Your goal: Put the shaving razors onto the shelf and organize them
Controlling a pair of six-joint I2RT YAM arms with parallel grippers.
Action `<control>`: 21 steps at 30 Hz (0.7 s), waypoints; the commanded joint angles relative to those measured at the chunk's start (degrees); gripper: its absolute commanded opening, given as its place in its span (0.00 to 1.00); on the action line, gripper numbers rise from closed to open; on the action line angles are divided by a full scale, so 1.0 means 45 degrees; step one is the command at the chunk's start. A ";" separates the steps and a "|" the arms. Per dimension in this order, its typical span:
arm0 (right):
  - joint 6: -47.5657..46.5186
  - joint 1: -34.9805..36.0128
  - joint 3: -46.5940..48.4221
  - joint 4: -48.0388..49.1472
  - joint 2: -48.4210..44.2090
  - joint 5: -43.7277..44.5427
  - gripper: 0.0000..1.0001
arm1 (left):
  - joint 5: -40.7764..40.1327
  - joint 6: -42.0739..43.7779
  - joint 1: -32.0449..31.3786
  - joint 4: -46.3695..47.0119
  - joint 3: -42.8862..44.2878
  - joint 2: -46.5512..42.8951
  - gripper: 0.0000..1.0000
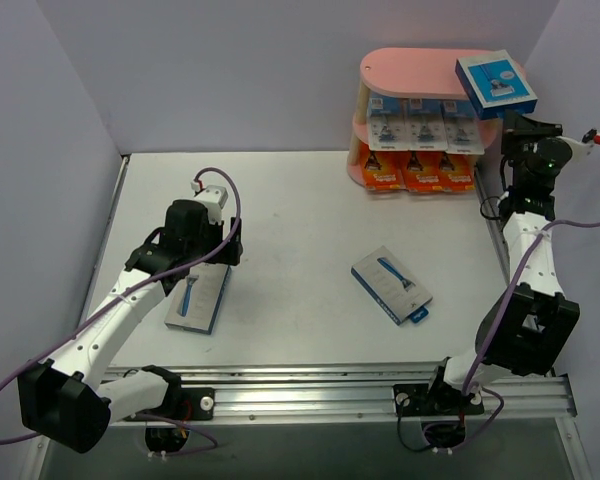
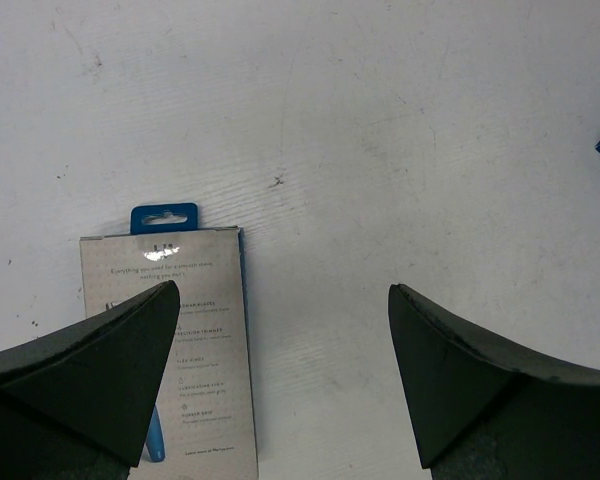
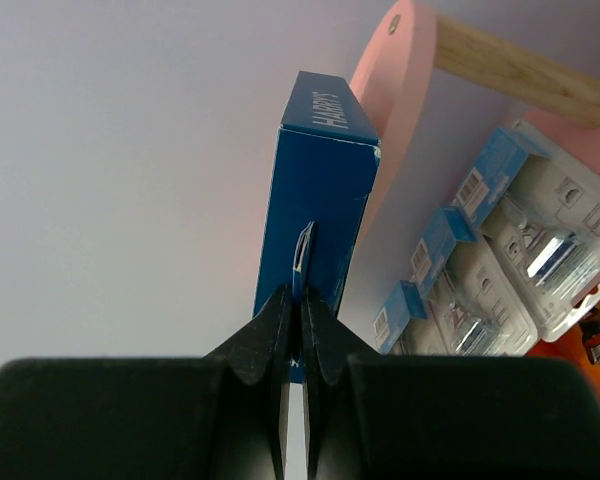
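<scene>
My right gripper is holding the blue razor box (image 1: pixel 496 82) face up over the clear top board. It should keep going toward the top board's end and let go of the box there.
The pink shelf (image 1: pixel 410 68) stands at the back right. Its middle tier holds white-blue blister cards (image 1: pixel 417 128), its bottom tier orange boxes (image 1: pixel 414 172). My right gripper (image 1: pixel 512 118) is shut on the hang tab of a blue razor box (image 1: pixel 496 85), which is held tilted above the right end of the top board; in the right wrist view the box (image 3: pixel 315 190) stands edge-on above the jaws. My left gripper (image 2: pixel 280 380) is open well above the table, its left finger over a grey-blue razor box (image 2: pixel 195 330). Another grey-blue box (image 1: pixel 391 284) lies mid-table.
Purple enclosure walls close in at the left, back and right. A metal rail (image 1: pixel 330 390) runs along the near edge. The box under the left arm (image 1: pixel 198 298) lies flat at the left of the table.
</scene>
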 commanded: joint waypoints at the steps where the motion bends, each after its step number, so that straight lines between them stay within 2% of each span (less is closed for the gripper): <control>1: 0.0520 -0.0485 0.0981 0.0609 0.0211 -0.0199 0.00 | 0.0234 -0.0009 -0.0044 0.0134 0.0612 0.0007 0.95; 21: 0.1145 -0.0759 0.2817 -0.0075 0.1909 -0.0317 0.00 | 0.0293 -0.0009 -0.0044 0.0115 0.0651 0.0066 0.94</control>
